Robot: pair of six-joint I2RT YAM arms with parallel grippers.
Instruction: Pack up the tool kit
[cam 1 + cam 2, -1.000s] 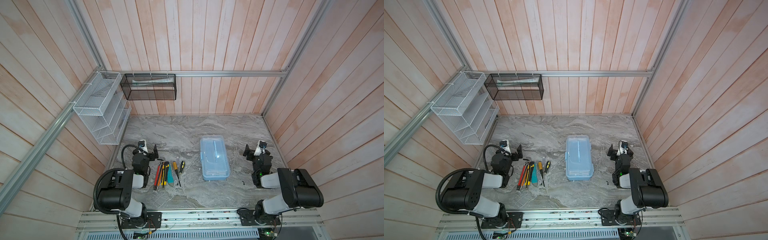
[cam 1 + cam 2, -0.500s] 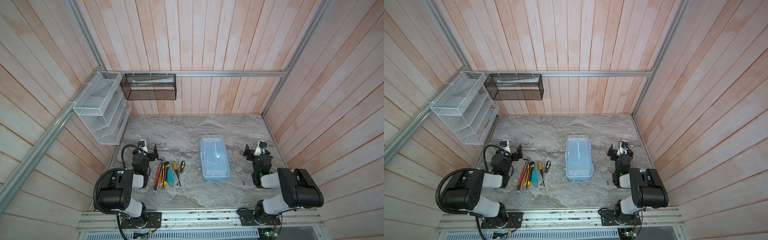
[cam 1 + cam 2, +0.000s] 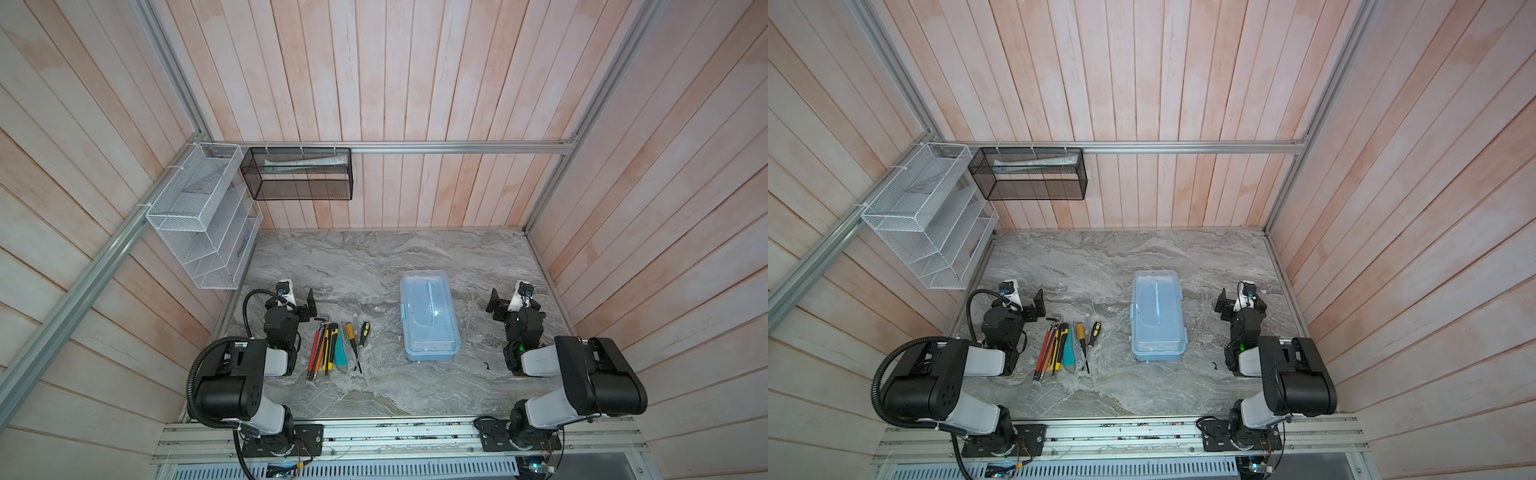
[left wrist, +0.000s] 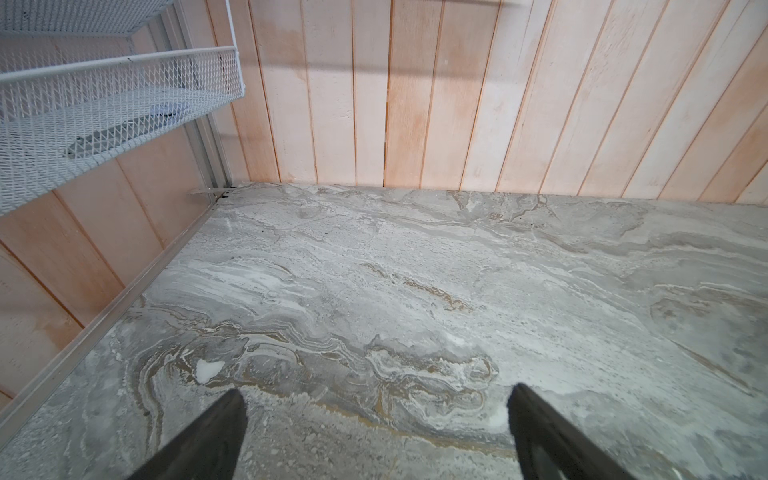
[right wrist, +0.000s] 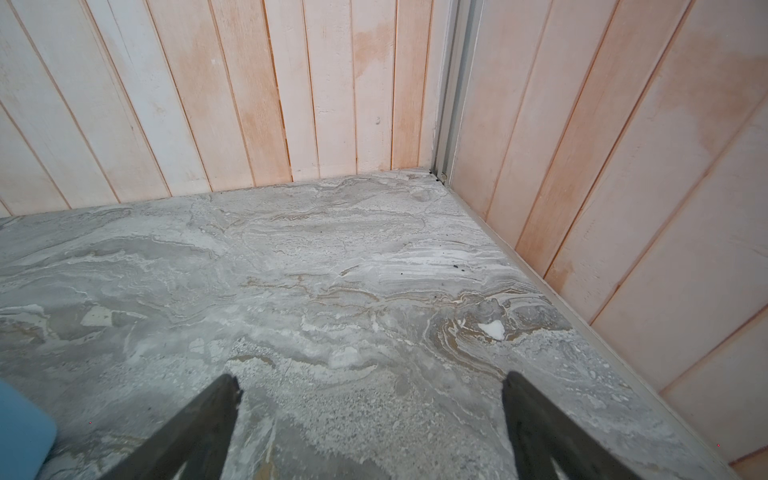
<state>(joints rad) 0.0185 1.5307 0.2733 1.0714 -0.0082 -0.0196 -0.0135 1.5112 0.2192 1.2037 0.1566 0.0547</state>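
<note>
The clear lid keeps the tool kit closed, so next my right gripper lifts the tool kit's handle and tilts the tool kit before my left gripper moves to the tool kit's latch.
The tool kit, a light blue box with its clear lid down, lies on the marble table right of centre in both top views. A row of small tools lies to its left: red and orange screwdrivers, a yellow-black knife, a teal knife, yellow-handled screwdrivers and a hex key. My left gripper rests open just left of the tools, over bare table. Right of the box my right gripper is open and empty; a blue corner of the box shows in the right wrist view.
A white wire mesh rack hangs on the left wall above the left arm. A black mesh basket hangs on the back wall. Wooden walls close in the table on three sides. A small black scrap lies near the right arm.
</note>
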